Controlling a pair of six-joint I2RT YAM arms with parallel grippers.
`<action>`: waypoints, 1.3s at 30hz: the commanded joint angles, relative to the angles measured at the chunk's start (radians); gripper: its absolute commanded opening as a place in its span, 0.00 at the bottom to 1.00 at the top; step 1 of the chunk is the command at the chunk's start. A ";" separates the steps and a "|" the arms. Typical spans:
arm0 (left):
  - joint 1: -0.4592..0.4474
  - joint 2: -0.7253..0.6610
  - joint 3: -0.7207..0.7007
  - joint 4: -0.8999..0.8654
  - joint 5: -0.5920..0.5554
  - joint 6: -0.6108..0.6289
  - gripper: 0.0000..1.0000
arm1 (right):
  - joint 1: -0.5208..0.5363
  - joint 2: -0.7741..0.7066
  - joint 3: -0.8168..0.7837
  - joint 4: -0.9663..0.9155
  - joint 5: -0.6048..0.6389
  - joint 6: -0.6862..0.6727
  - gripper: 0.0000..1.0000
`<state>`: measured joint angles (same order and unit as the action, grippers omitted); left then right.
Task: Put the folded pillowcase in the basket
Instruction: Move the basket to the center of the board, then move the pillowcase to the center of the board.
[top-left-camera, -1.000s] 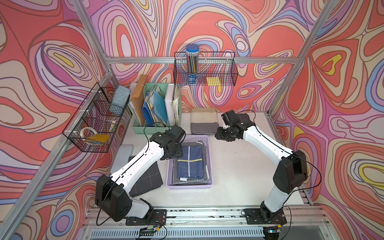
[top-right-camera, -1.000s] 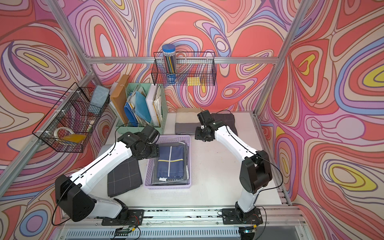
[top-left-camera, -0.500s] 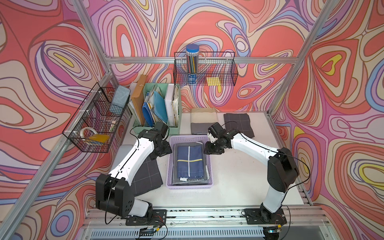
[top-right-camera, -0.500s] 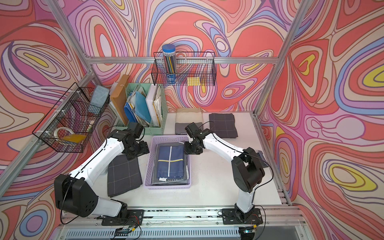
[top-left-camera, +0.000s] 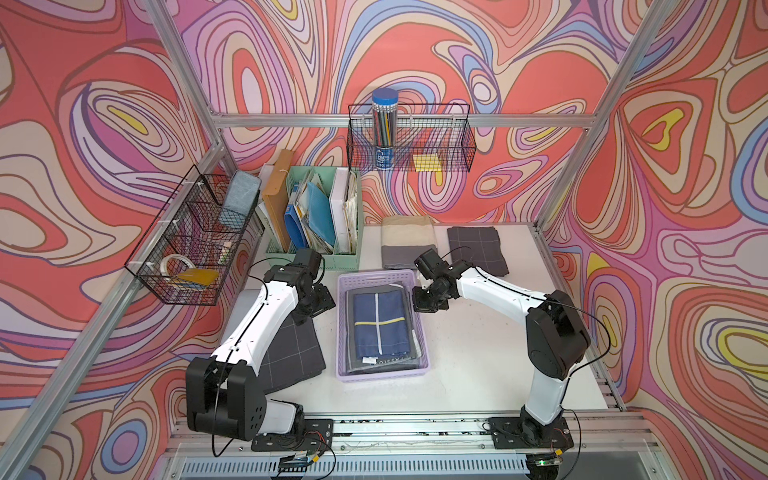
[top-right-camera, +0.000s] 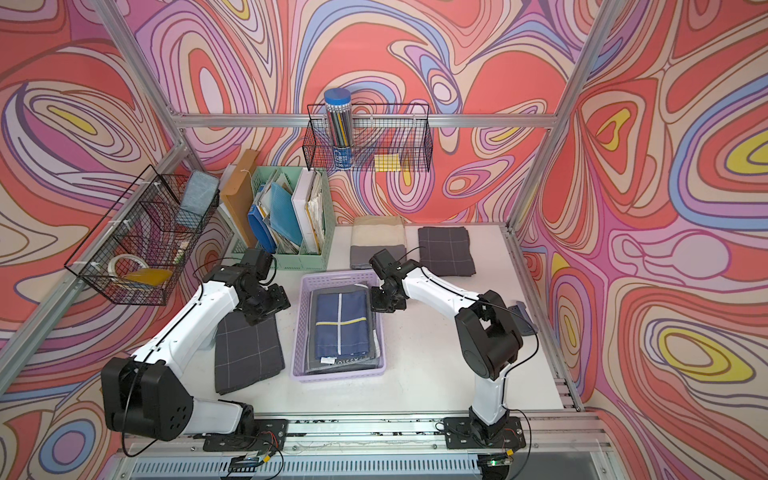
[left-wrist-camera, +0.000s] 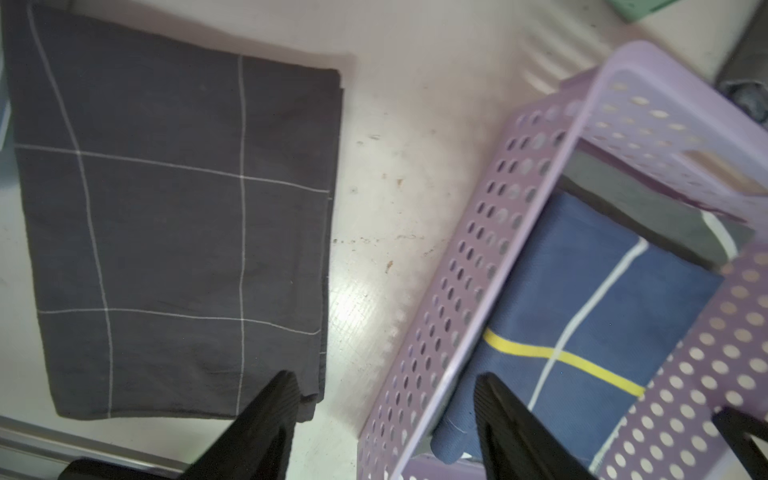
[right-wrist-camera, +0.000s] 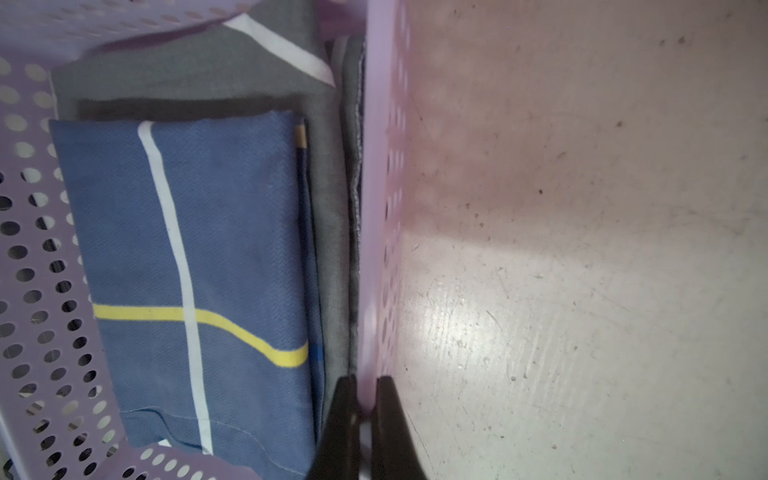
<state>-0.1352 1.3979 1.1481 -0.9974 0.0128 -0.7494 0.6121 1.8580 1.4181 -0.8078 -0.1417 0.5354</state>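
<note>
I should first pull the basket aside with my right gripper, because it takes up the middle (top-left-camera: 381, 326) beside the dark grey checked pillowcase (top-left-camera: 295, 357). My left gripper will then slide the pillowcase there.
The lavender basket (top-left-camera: 341, 332) (top-right-camera: 297, 332) stands mid-table. A folded navy pillowcase (top-left-camera: 379, 322) (top-right-camera: 341, 320) with white and yellow stripes lies in it on grey cloth. My right gripper (top-left-camera: 424, 303) (right-wrist-camera: 365, 380) is shut on the basket's right wall (right-wrist-camera: 374, 208), near its far end. My left gripper (top-left-camera: 322, 307) (left-wrist-camera: 384, 382) is open and hovers left of the basket, over the table (left-wrist-camera: 478, 257). One finger is towards the basket (left-wrist-camera: 582, 299), the other over the corner of a dark grey checked folded pillowcase (left-wrist-camera: 166, 228) (top-left-camera: 291, 353) on the table.
Behind the basket lie a beige-and-grey folded cloth (top-left-camera: 407, 241) and another dark checked one (top-left-camera: 476, 249). A green file organiser (top-left-camera: 316, 216) stands at the back left. Black wire baskets hang on the left frame (top-left-camera: 191, 241) and the back wall (top-left-camera: 409, 143).
My right gripper came forward from the back right to the basket's right wall and shut on it. My left gripper moved off the basket's far end to its left, staying open.
</note>
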 joint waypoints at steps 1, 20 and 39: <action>0.014 -0.023 -0.014 -0.017 -0.050 -0.094 0.73 | -0.027 -0.050 -0.067 -0.099 0.140 -0.011 0.00; 0.148 0.331 -0.048 0.016 0.125 -0.109 0.70 | -0.229 -0.360 -0.267 -0.171 0.306 -0.061 0.47; 0.070 0.407 -0.152 0.148 0.305 -0.147 0.65 | -0.229 -0.413 -0.164 -0.147 0.298 -0.086 0.49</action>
<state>-0.0109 1.7561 1.0245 -0.9310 0.2260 -0.8814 0.3813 1.4368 1.2407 -0.9707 0.1425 0.4580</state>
